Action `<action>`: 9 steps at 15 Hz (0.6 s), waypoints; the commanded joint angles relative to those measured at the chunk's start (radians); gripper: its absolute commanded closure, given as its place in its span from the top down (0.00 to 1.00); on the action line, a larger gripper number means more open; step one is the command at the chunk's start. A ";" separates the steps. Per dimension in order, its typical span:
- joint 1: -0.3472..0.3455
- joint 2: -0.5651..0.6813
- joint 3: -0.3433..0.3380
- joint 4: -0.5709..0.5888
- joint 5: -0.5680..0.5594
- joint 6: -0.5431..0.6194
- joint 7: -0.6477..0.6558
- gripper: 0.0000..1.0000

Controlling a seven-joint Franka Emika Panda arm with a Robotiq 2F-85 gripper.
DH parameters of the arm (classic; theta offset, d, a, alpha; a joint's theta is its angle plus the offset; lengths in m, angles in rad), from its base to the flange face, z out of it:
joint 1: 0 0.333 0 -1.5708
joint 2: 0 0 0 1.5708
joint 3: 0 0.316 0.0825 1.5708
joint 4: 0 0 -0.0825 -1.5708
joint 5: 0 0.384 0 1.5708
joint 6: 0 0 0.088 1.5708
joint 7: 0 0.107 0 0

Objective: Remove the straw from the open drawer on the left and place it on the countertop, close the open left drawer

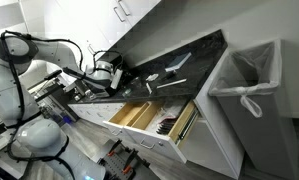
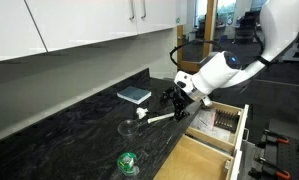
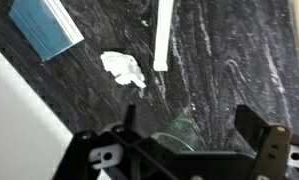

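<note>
I should go on moving my gripper down to the open wooden drawer's front before closing its fingers there, while the white straw lies flat on the countertop.
The white straw lies flat on the black veined countertop; it also shows in an exterior view. My gripper is open and empty. It hovers well above the countertop, a little short of the straw and not touching it. In both exterior views the gripper hangs over the counter's front part. A white-fronted drawer with a light-wood interior stands open below the gripper, partly hidden by the arm.
A clear glass stands on the counter. A crumpled white scrap and a blue-grey pad lie near the straw. A green object sits on the counter. A lined bin stands beside the cabinets.
</note>
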 commanded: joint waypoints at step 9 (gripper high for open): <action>0.219 -0.237 0.238 -0.365 0.256 0.061 -0.262 1.00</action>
